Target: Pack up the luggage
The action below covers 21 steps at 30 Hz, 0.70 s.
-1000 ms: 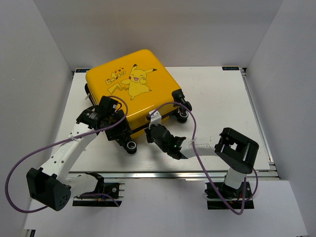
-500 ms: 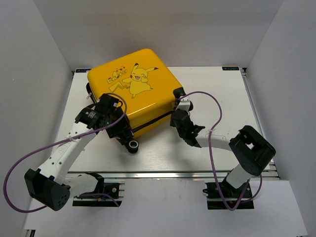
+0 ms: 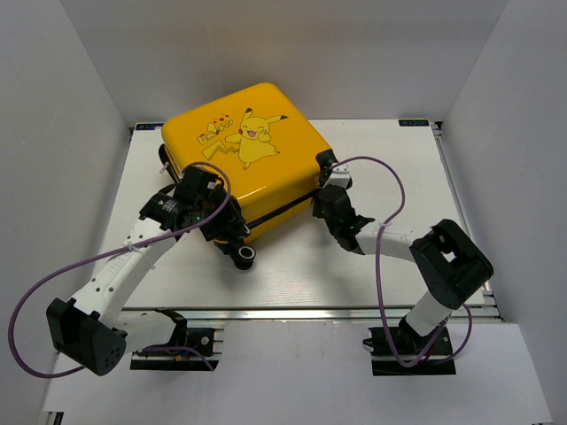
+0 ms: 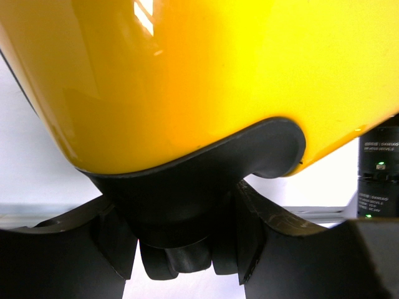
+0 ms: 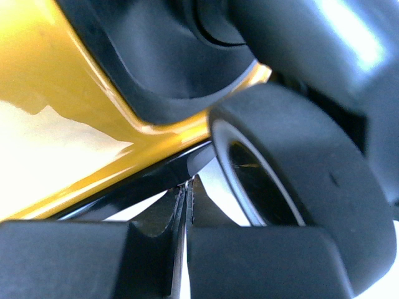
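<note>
The zipper pull is at the corner (image 3: 322,166) next to the big wheel. Next, my right gripper goes around the wheel and pulls the zipper pull along the luggage's adjoining side (image 3: 314,127).
The luggage (image 3: 239,168) lies closed and flat on the white table, Pikachu print up, and fills the left wrist view (image 4: 206,75). My left gripper (image 3: 227,232) is at its near left corner, and its jaws (image 4: 187,249) hug a black wheel (image 4: 181,255) under the wheel housing. Another wheel (image 3: 244,257) shows just beyond it. My right gripper (image 3: 319,198) is at the near right corner. Its fingers (image 5: 187,187) are pressed together at the black zipper trim (image 5: 143,177), a thin shiny zipper pull between the tips. A big wheel (image 5: 293,187) sits right beside them.
The white table (image 3: 399,168) runs to the right of the luggage. Grey walls close in the left, back and right. A metal rail (image 3: 310,312) lines the near edge. Purple cables (image 3: 390,190) loop over both arms.
The luggage has turned counter-clockwise and slid a little toward the back. My right gripper ran along the zipper seam from the middle of the near side to the right corner. My left gripper stayed on its corner.
</note>
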Motion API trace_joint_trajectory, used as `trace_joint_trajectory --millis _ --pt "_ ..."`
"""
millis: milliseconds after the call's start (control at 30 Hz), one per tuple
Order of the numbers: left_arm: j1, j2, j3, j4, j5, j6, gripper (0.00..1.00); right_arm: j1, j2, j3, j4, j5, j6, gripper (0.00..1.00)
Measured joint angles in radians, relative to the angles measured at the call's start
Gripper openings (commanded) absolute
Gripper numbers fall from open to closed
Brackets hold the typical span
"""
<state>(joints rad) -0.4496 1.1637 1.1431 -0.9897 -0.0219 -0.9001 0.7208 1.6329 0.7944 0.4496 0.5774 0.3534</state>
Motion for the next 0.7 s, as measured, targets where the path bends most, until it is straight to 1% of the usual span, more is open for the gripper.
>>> trace_joint_trajectory --millis 67,200,233,300,367,533,700 --pt "-0.005 0.008 -0.007 0.04 0.005 -0.02 0.0 -0.042 -0.015 -0.026 0.055 -0.072 0.005 0.0" --pt "-0.015 0.009 -0.023 0.097 0.027 -0.054 0.0 -0.121 -0.056 -0.129 0.203 -0.241 -0.033 0.0" --pt "-0.017 0.009 -0.025 0.09 0.019 -0.053 0.0 -0.149 -0.061 -0.157 0.239 -0.254 -0.022 0.0" --pt "-0.008 -0.002 -0.045 0.068 -0.002 -0.05 0.0 -0.259 -0.065 -0.211 0.36 -0.37 -0.018 0.0" --pt "-0.008 -0.002 -0.055 0.078 0.003 -0.053 0.0 -0.304 -0.067 -0.241 0.419 -0.467 -0.029 0.0" --pt "-0.008 0.001 -0.058 0.1 0.015 -0.062 0.0 -0.404 -0.023 -0.24 0.497 -0.705 -0.039 0.0" --pt "-0.008 0.023 -0.058 0.128 0.021 -0.092 0.0 -0.465 0.061 -0.167 0.522 -0.846 -0.039 0.0"
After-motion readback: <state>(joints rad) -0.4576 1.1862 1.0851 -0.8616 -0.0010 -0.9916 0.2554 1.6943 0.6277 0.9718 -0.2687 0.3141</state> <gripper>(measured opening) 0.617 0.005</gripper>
